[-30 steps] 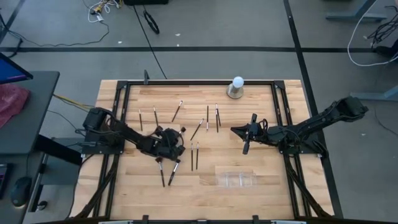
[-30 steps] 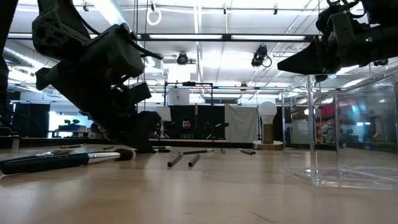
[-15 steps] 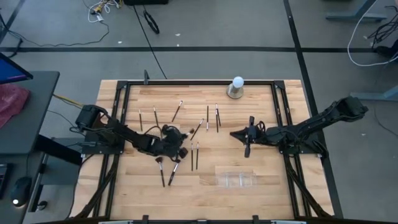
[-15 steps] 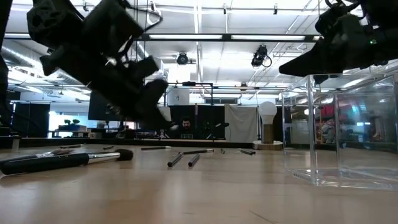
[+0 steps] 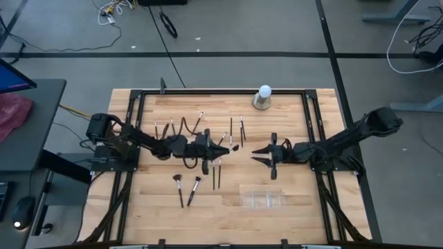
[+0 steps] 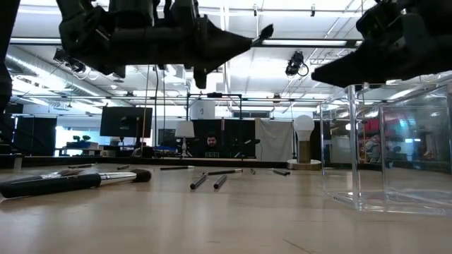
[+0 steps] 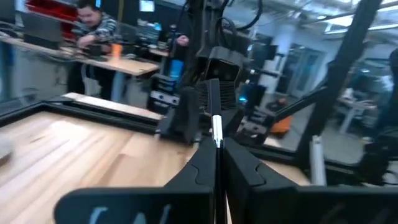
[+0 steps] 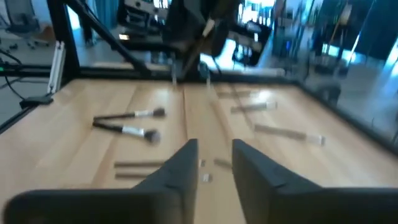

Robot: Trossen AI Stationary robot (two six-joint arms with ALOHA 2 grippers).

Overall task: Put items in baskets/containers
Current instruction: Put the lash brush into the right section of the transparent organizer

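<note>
My right gripper is moving in while the brush's bristle end (image 6: pixel 266 32) sticks out free of my left gripper toward open fingers. It should keep going until it closes on the brush head (image 5: pixel 235 147).
My left gripper (image 5: pixel 213 148) hangs above the table's middle, pointing level toward the right edge, shut on a slim makeup brush (image 5: pixel 230 146) whose bristle tip (image 6: pixel 267 30) sticks out ahead. Facing it from the right, my right gripper (image 5: pixel 260 155) is open and holds nothing. Several more brushes lie flat on the wood, among them a pair (image 5: pixel 185 189) toward the near edge and others (image 5: pixel 241 130) farther back. The clear tray (image 5: pixel 263 198) stands near the front, right of centre. My left gripper pinches the brush between its two fingers (image 7: pixel 202 165), just behind the silvery ferrule (image 7: pixel 217 132). The fingers are level and lie along the brush, so ferrule and bristles reach out past the fingertips toward the table's right. The brush is lifted clear of the table.
A white ball on a grey round base (image 5: pixel 263 97) stands at the far edge. A black frame (image 5: pixel 138 104) runs around the table top. Bare wood lies between the two grippers and around the tray. People sit at desks in the room beyond.
My left gripper has risen off the table and swung from pointing down to pointing level, moving toward the table's right with the brush lifted clear. My right gripper has opened, staying roughly where it was.
</note>
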